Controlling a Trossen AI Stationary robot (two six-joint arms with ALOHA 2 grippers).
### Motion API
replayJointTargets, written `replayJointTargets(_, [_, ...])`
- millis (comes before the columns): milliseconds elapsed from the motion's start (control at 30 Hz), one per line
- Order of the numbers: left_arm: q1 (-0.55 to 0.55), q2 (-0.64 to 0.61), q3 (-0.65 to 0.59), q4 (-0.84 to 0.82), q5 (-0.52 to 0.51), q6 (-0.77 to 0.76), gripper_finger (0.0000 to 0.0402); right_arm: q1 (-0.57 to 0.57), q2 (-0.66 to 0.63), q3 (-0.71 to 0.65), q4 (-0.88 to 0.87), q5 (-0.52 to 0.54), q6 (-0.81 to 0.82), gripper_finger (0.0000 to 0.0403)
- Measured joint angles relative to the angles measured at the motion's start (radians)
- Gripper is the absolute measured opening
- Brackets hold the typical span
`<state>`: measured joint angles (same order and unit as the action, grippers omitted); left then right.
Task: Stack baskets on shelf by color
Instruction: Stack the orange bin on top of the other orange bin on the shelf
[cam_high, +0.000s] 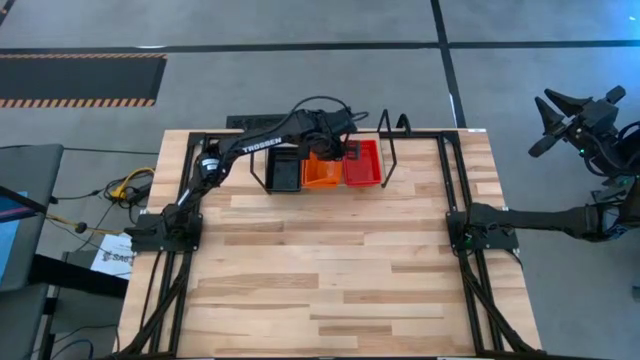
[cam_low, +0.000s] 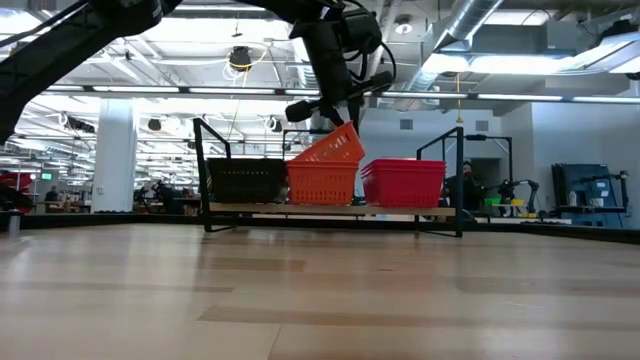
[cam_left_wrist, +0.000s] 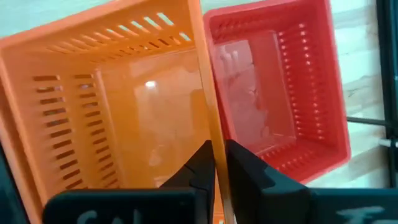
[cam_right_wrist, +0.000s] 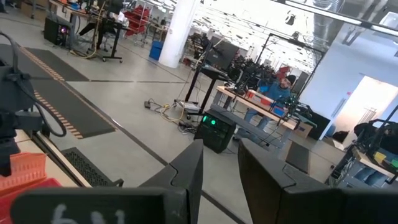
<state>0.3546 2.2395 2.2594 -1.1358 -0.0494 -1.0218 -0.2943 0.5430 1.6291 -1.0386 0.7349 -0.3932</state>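
Observation:
The top orange basket's raised side is crowding the red basket, so next my left gripper opens, lets go of that side, closes empty above it and pushes it down flat into the orange stack.
The shelf stands at the table's far edge with a black basket, an orange basket stack and a red basket side by side on it. Another orange basket sits tilted on top of the orange stack. My left gripper is above it and shut on it. My right gripper is open and holds nothing. It hangs raised beyond the table's right edge. My left gripper holds the top orange basket by its wall next to the red basket, one finger inside and one outside. The fingers come slanting down from above. The basket is tilted: the held side is raised, and the opposite side rests in the orange basket below.
The shelf's upright looped ends flank the three baskets. A black rail frame runs along both sides of the wooden table. The table's wide near part lies bare.

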Motion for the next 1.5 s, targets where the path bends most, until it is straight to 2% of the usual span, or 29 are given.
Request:
replayJointTargets(233, [-0.001,0.0,0.005,-0.024,-0.026,0.012,0.0009,0.0,0.0,0.0,-0.001,0.0,-0.002,0.012])
replayJointTargets(467, [-0.006,-0.001,0.006,-0.141,-0.067,-0.002,0.0001,0.0,0.0,0.0,-0.001,0.0,-0.003,0.012])
replayJointTargets(700, [-0.006,-0.001,0.005,-0.134,-0.115,-0.009,0.0,0.0,0.0,0.0,0.0,0.0,-0.003,0.012])
replayJointTargets(1200, [-0.006,-0.001,0.005,-0.127,-0.113,0.015,0.0,0.0,0.0,0.0,-0.001,0.0,-0.005,0.012])
replayJointTargets(1333, [-0.006,-0.001,0.005,-0.129,-0.126,0.034,0.0017,0.0,0.0,0.0,-0.001,0.0,-0.006,0.012])
replayJointTargets(1500, [-0.006,0.0,0.005,-0.132,-0.144,0.043,0.0069,0.0,0.0,0.0,-0.001,0.0,-0.008,0.012])
